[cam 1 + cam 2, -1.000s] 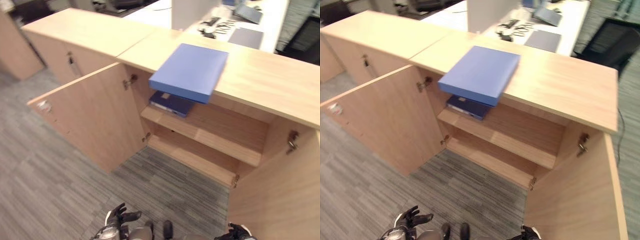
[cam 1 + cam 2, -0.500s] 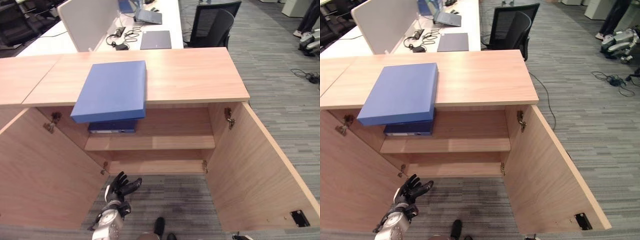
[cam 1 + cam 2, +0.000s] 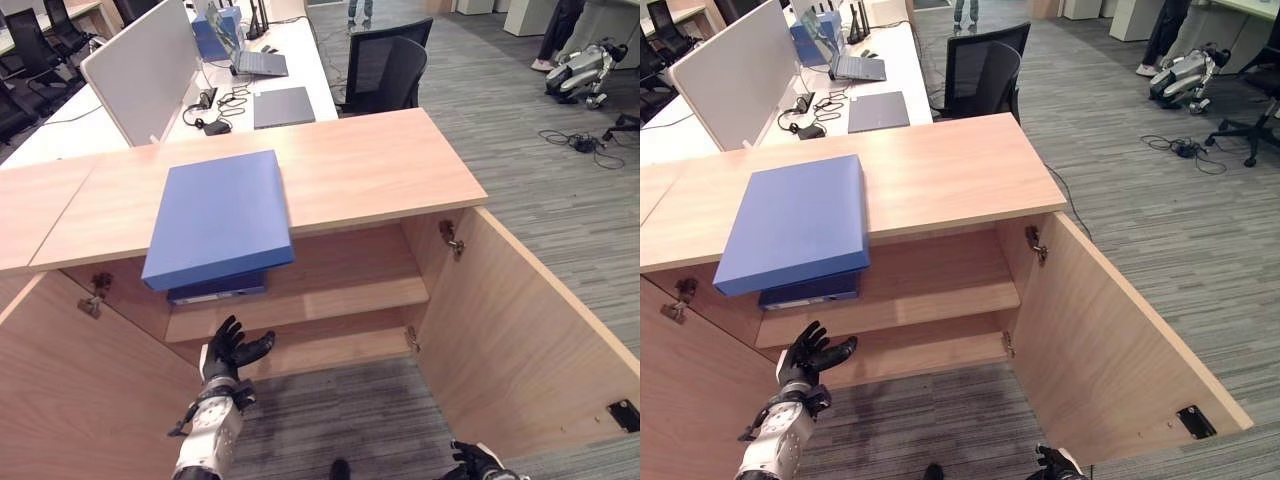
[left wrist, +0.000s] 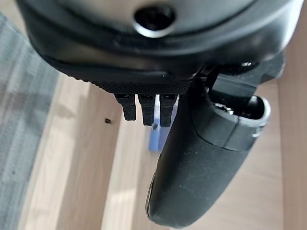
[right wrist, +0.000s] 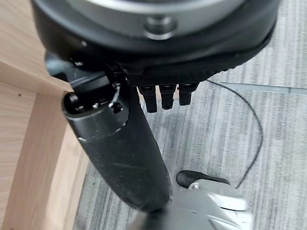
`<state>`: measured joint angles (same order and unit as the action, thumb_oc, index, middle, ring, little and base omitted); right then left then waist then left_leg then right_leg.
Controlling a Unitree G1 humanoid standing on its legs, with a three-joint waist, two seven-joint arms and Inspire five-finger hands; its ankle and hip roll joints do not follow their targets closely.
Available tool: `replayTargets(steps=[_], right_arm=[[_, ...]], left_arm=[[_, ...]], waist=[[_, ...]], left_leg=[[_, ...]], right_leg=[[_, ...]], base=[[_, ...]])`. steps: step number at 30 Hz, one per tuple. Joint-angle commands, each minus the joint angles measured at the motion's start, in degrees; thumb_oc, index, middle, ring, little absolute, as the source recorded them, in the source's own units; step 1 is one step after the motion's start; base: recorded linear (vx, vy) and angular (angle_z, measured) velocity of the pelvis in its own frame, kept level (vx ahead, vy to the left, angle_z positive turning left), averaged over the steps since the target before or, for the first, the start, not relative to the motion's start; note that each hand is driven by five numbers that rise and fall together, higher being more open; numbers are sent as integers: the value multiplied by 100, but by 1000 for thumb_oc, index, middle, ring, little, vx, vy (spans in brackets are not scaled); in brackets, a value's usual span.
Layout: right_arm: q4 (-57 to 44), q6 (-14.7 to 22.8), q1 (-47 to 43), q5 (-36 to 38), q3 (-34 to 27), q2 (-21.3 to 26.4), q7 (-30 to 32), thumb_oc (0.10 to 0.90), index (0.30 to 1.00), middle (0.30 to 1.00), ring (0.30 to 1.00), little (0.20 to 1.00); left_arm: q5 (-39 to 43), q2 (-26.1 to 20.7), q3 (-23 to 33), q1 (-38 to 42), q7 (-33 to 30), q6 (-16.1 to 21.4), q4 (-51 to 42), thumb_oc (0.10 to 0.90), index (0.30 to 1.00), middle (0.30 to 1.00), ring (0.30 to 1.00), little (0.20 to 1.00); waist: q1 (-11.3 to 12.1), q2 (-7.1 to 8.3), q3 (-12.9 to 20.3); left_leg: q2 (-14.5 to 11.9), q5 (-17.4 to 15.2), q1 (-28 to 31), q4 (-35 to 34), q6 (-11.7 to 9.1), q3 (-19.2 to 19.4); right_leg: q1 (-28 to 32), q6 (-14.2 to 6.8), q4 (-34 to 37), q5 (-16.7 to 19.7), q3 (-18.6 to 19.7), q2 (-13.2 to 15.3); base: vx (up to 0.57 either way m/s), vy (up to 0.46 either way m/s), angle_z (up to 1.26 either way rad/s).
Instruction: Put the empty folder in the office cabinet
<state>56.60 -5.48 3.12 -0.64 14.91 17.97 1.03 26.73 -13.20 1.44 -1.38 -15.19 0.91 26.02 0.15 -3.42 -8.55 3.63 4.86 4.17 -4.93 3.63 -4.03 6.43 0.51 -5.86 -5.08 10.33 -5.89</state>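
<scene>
The overhanging end [image 3: 217, 262] sticks straight out. I expect the light blue folder [image 3: 222, 210] to stay stiff and tip as one piece when I raise it.
A light blue folder [image 3: 220, 215] lies flat on the wooden cabinet's top [image 3: 380, 170], its near end overhanging the front edge. Right below it, a darker blue folder [image 3: 215, 291] lies at the left end of the upper shelf [image 3: 340, 298]. Both cabinet doors stand wide open. My left hand [image 3: 231, 352] is raised in front of the lower shelf, below the folders, fingers spread open and holding nothing. Past my left hand [image 4: 201, 143] in its wrist view shows a sliver of a blue folder [image 4: 154, 136]. My right hand [image 3: 476, 463] hangs low by the right door [image 3: 520, 340], open and holding nothing.
The left door [image 3: 70, 400] swings out at my left. Behind the cabinet stands a white desk [image 3: 260, 70] with a divider panel [image 3: 140, 70], a laptop and cables, and a black office chair [image 3: 385, 65]. A robot dog [image 3: 580, 70] lies on the carpet far right.
The camera has swung round to face the cabinet front. My left hand has risen from low by the floor to just below the upper shelf. The folders have not moved.
</scene>
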Motion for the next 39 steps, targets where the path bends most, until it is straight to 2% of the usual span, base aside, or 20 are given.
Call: replayTargets(steps=[1, 5, 8, 9, 12, 14, 16, 17, 19, 20, 21, 22, 23, 24, 27, 29, 30, 32, 33, 39], right_arm=[[87, 3, 163, -135, 9, -36, -67, 800, 900, 900, 900, 900], [192, 1, 57, -191, 47, -73, -76, 800, 900, 900, 900, 900], [177, -4, -72, -274, 128, -51, -112, 800, 900, 900, 900, 900], [161, -9, -96, -282, 161, -50, -120, 800, 900, 900, 900, 900], [24, -26, -117, -324, 329, 61, -56, 800, 900, 900, 900, 900], [155, -5, -61, -251, 335, 45, -7, 800, 900, 900, 900, 900], [156, -5, -61, -250, 335, 45, -7, 800, 900, 900, 900, 900], [380, 8, -168, -350, 413, 69, 6, 800, 900, 900, 900, 900], [380, 8, -168, -350, 413, 69, 6, 800, 900, 900, 900, 900], [328, 95, -220, -320, 403, 177, 106, 800, 900, 900, 900, 900], [329, 96, -223, -320, 401, 177, 107, 800, 900, 900, 900, 900], [189, 74, -248, -133, 348, 228, 298, 800, 900, 900, 900, 900], [168, 51, -246, -86, 352, 219, 298, 800, 900, 900, 900, 900], [175, 50, -266, -57, 344, 213, 309, 800, 900, 900, 900, 900], [115, 52, -216, -26, 305, 194, 301, 800, 900, 900, 900, 900], [83, 32, -111, -31, 149, 234, 306, 800, 900, 900, 900, 900], [122, 31, 11, 12, -16, 207, 371, 800, 900, 900, 900, 900], [183, 14, 49, 35, -93, 196, 396, 800, 900, 900, 900, 900], [304, 24, 123, 118, -203, 114, 427, 800, 900, 900, 900, 900], [606, 113, 116, 173, -92, -72, 319, 800, 900, 900, 900, 900]], left_arm=[[-34, -539, 434, -94, 8, 167, -447, 800, 900, 900, 900, 900], [-159, -521, 588, -280, 11, 61, -347, 800, 900, 900, 900, 900], [-38, -462, 781, -611, 49, 10, -341, 800, 900, 900, 900, 900], [-46, -442, 778, -666, 90, -19, -316, 800, 900, 900, 900, 900], [-37, -498, 521, -654, 190, -33, -307, 800, 900, 900, 900, 900], [-40, -493, 404, -622, 232, -22, -263, 800, 900, 900, 900, 900], [-40, -493, 405, -622, 232, -22, -263, 800, 900, 900, 900, 900], [-39, -525, 311, -500, 234, -30, -116, 800, 900, 900, 900, 900], [-39, -525, 311, -499, 234, -29, -116, 800, 900, 900, 900, 900], [-191, -625, 61, -311, 228, -59, -75, 800, 900, 900, 900, 900], [-191, -626, 61, -306, 228, -59, -73, 800, 900, 900, 900, 900], [-257, -670, -51, -194, 157, -57, -336, 800, 900, 900, 900, 900], [-318, -624, -34, -205, 158, -73, -441, 800, 900, 900, 900, 900], [-381, -631, 6, -231, 135, -58, -481, 800, 900, 900, 900, 900], [-624, -700, 173, -297, -9, -88, -492, 800, 900, 900, 900, 900], [-1143, -896, 218, -206, 18, -270, -460, 800, 900, 900, 900, 900], [-1558, -1025, 357, -185, -51, -313, -666, 800, 900, 900, 900, 900], [-1834, -1125, 456, -188, -122, -308, -866, 800, 900, 900, 900, 900], [-2376, -1304, 642, -247, -249, -303, -1241, 800, 900, 900, 900, 900], [-3457, -1621, 1158, -186, -839, -252, -1998, 800, 900, 900, 900, 900]], waist=[[175, 241, 339], [312, 217, 289], [470, 211, 28], [485, 210, -34], [436, 378, -223], [418, 449, -173], [415, 449, -174], [507, 485, -174], [507, 485, -172], [540, 537, -186], [516, 538, -175], [500, 602, -354], [472, 610, -363], [479, 630, -362], [464, 591, -243], [384, 536, -182], [364, 439, -98], [352, 401, -45], [319, 350, 49], [330, 359, 116]], left_leg=[[227, -401, 21, -7, -56, -135], [244, -427, 45, -7, -30, -140], [190, -464, 182, -7, 33, -38], [156, -469, 227, -7, 35, -37], [199, -391, 158, -7, -38, -317], [258, -362, 86, -7, -87, -515], [258, -362, 88, -7, -87, -518], [208, -308, 22, -7, -231, -666], [207, -308, 19, -7, -231, -667], [142, -364, -132, 252, -333, -693], [147, -360, -160, 267, -334, -716], [-49, -462, -797, 1120, -461, -25], [-215, -517, -967, 1334, -455, 275], [-301, -531, -978, 1402, -472, 329], [-541, -359, -665, 905, -513, 133], [-814, -111, -572, 492, -580, 526], [-928, 12, -394, 66, -645, 776], [-904, -25, -347, -7, -677, 726], [-828, -149, -286, -7, -681, 529], [-676, -340, -100, -7, -651, 513]], right_leg=[[-381, -1000, -329, 227, 263, 805], [-529, -1015, -691, 273, -43, 875], [-1166, -1024, -1905, 905, -553, 1077], [-1332, -994, -2095, 937, -661, 1034], [-1419, -748, -1225, 523, -602, 513], [-1079, -643, -521, 444, -682, 527], [-1075, -643, -518, 444, -686, 527], [-880, -526, -291, 408, -710, 437], [-882, -526, -289, 410, -711, 437], [-621, -478, 104, 504, -1056, 516], [-624, -479, 129, 522, -1079, 521], [-513, -432, 248, 474, -1431, 702], [-517, -410, 285, 499, -1531, 742], [-502, -404, 299, 509, -1537, 763], [-468, -424, 355, 495, -1560, 754], [-459, -465, 405, 456, -1773, 840], [-397, -500, 515, 437, -1942, 801], [-353, -514, 591, 466, -1987, 801], [-260, -522, 719, 490, -2003, 818], [-66, -596, 923, 589, -1861, 930]], base=[[-10, 39, 6], [-15, 15, 9], [-47, -11, -5], [-34, -45, -39], [-25, -138, -21], [23, -117, 106], [31, -134, 120], [41, -219, 56], [15, -214, 23], [-14, -209, 20], [-143, -334, 72], [-183, -123, 99], [-186, -136, 120], [-49, -15, 118], [28, 19, 38], [16, 76, 9], [17, 36, 49], [71, 62, 64], [97, 82, 35], [71, 90, 7]])
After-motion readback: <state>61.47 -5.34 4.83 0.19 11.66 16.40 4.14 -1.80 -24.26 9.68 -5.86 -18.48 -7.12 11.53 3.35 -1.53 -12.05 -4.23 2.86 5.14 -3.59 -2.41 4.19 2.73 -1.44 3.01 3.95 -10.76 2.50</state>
